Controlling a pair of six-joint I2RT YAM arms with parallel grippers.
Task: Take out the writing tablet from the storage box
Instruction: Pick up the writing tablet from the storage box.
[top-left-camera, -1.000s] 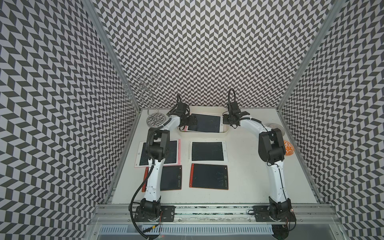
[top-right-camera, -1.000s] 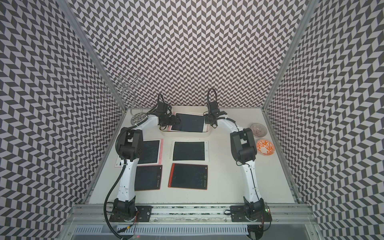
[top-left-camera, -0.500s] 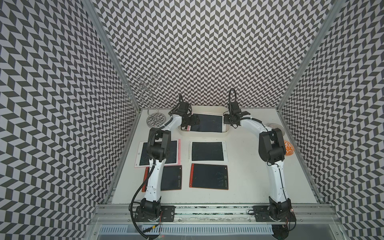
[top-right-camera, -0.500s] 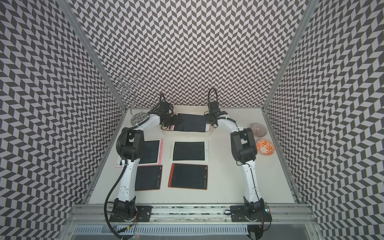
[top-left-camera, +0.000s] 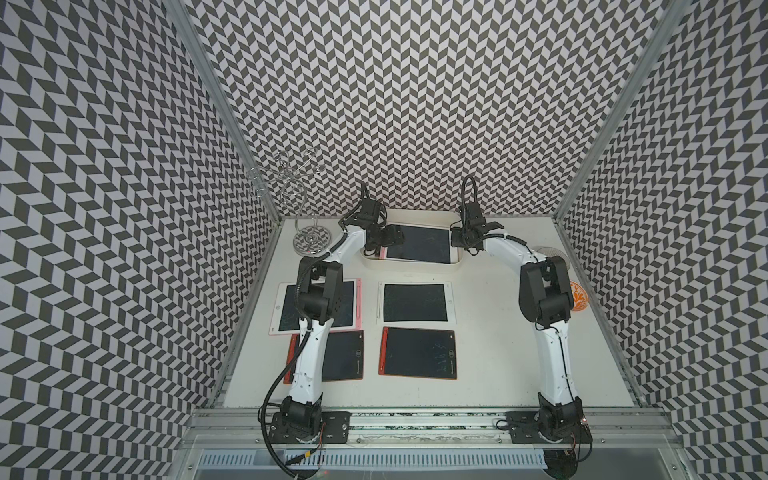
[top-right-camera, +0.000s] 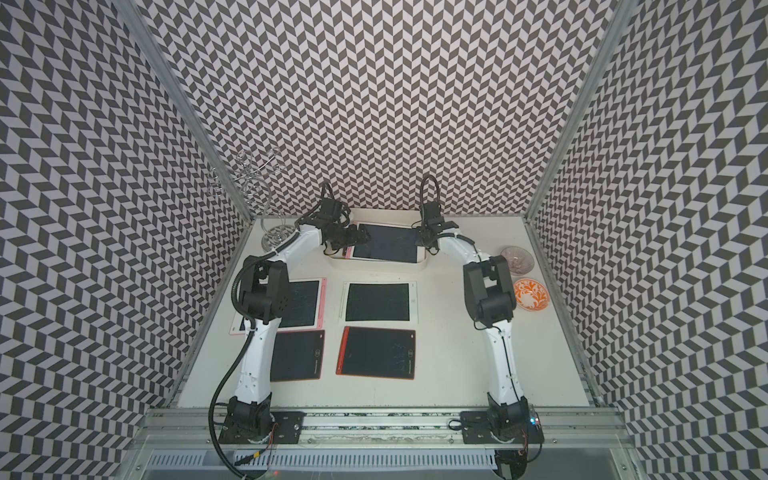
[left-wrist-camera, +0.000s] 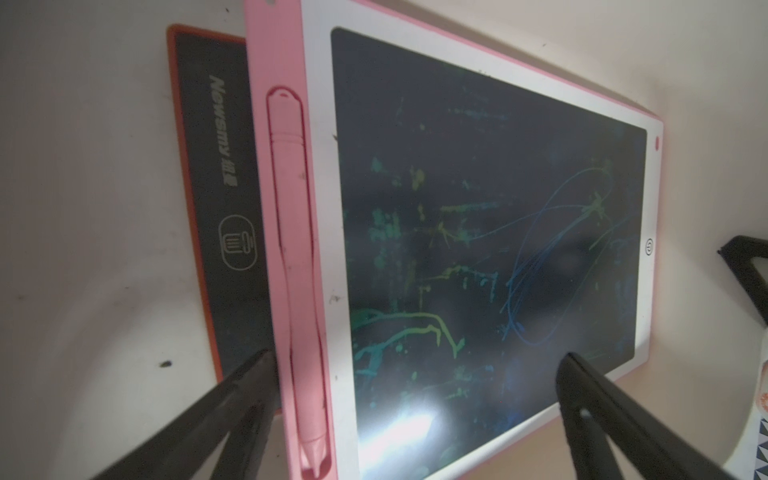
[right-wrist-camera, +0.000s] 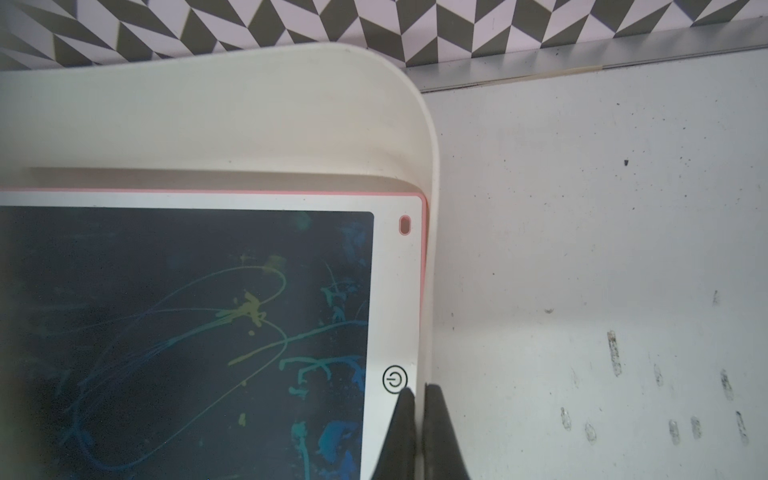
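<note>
My left gripper should keep tilting the tablet's pink stylus end (left-wrist-camera: 297, 272) up and close on it, one finger past it and the other over the tablet's dark screen (left-wrist-camera: 488, 232).
The cream-white storage box (top-left-camera: 411, 270) (top-right-camera: 378, 266) stands at the back middle of the table. A pink-and-white writing tablet (top-left-camera: 419, 245) (top-right-camera: 386, 246) (left-wrist-camera: 478, 208) (right-wrist-camera: 187, 332) lies in it, on top of an orange-framed tablet (left-wrist-camera: 212, 166). My left gripper (top-left-camera: 388, 241) (top-right-camera: 357, 237) (left-wrist-camera: 417, 357) is open just above the tablet's pink stylus end. One finger is past that edge and the other is over the dark screen. My right gripper (top-left-camera: 459, 241) (top-right-camera: 424, 241) (right-wrist-camera: 420, 390) is shut on the box's right wall (right-wrist-camera: 432, 249), beside the tablet's power button.
Four more tablets lie in two rows in front of the box, among them a white one (top-left-camera: 415, 302) and an orange one (top-left-camera: 417, 353). A wire stand (top-left-camera: 309, 239) is at the back left. A clear bowl (top-right-camera: 515, 257) and an orange-patterned bowl (top-right-camera: 531, 294) sit at the right.
My left gripper has moved a little to the right, and the tablet inside the box has moved with it. The right arm has moved slightly to the right, and the box with it.
</note>
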